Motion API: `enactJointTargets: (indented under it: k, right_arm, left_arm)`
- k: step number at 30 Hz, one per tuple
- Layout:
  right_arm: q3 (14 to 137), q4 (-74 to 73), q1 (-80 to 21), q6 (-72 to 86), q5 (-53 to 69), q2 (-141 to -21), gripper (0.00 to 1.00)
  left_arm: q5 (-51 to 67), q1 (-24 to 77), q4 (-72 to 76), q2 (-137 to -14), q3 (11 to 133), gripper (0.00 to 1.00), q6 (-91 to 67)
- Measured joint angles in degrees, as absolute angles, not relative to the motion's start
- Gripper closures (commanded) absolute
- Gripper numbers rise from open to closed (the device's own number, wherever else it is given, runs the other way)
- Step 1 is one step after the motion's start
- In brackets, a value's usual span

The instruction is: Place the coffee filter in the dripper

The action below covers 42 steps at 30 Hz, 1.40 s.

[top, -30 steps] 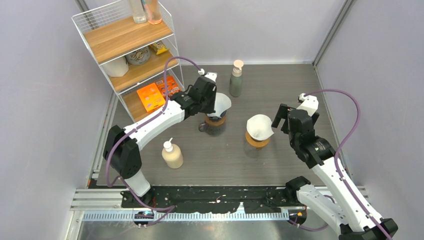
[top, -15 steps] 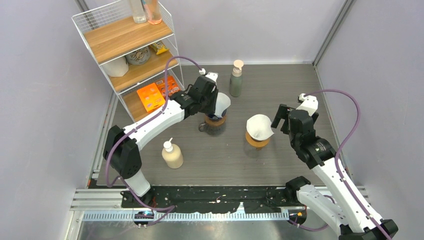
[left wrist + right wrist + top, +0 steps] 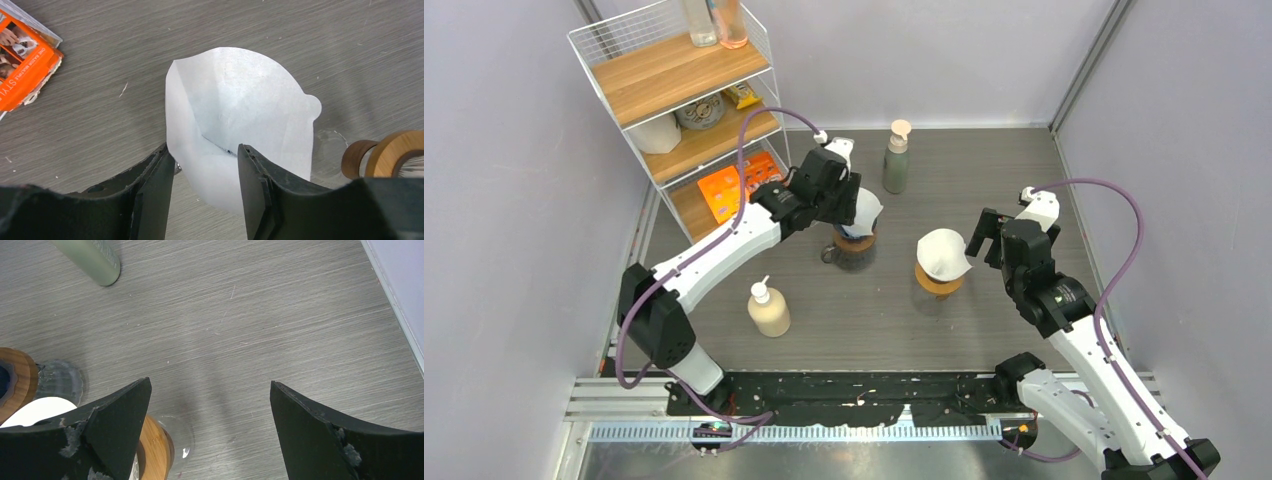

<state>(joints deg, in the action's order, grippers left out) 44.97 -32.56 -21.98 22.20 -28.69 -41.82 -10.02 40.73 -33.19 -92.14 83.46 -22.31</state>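
Note:
The coffee filter leans crooked (image 3: pixel 867 211) over the dripper. My left gripper should leave the coffee filter's side, close its fingers and press along the coffee filter's seam (image 3: pixel 219 145).
A white paper coffee filter (image 3: pixel 240 110) stands open-mouthed in the left dripper (image 3: pixel 854 250), a dark glass one with a wood collar; the filter (image 3: pixel 865 209) leans a little to the right. My left gripper (image 3: pixel 204 147) is open, one finger on each side of the filter's lower part, the left finger (image 3: pixel 155 190) just off the paper. From above, the left gripper (image 3: pixel 840 200) hovers over that dripper's back left. A second dripper (image 3: pixel 939 277) also holds a filter (image 3: pixel 943 251). My right gripper (image 3: pixel 209 385) is open and empty just right of it.
A green pump bottle (image 3: pixel 896 160) stands behind the drippers and a tan pump bottle (image 3: pixel 769 310) at the front left. A wire shelf rack (image 3: pixel 679 95) fills the back left, with orange boxes (image 3: pixel 726 193) on its lowest shelf. Grey walls close in both sides.
My left jaws have come apart from shut, letting go of the filter, which stays in the dripper. The left wrist drew back slightly toward the rack. The right arm barely moved.

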Motion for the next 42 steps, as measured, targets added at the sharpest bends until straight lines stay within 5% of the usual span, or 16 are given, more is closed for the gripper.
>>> enactJointTargets:
  k: [15,25,42]
  right_arm:
    - [45.0,-32.6,-22.0,22.2,-28.6,-41.8,0.05]
    - [44.9,-32.6,-22.0,22.2,-29.7,-40.3,0.05]
    - [43.6,-32.6,-21.9,22.2,-31.7,-39.7,0.04]
  left_arm:
    - [-11.2,40.8,-33.3,-87.5,84.4,0.35,-22.0]
    - [-11.4,41.3,-33.0,-85.5,86.5,0.66,-23.7]
    - [-9.3,42.4,-37.0,-98.1,89.9,0.79,-27.0]
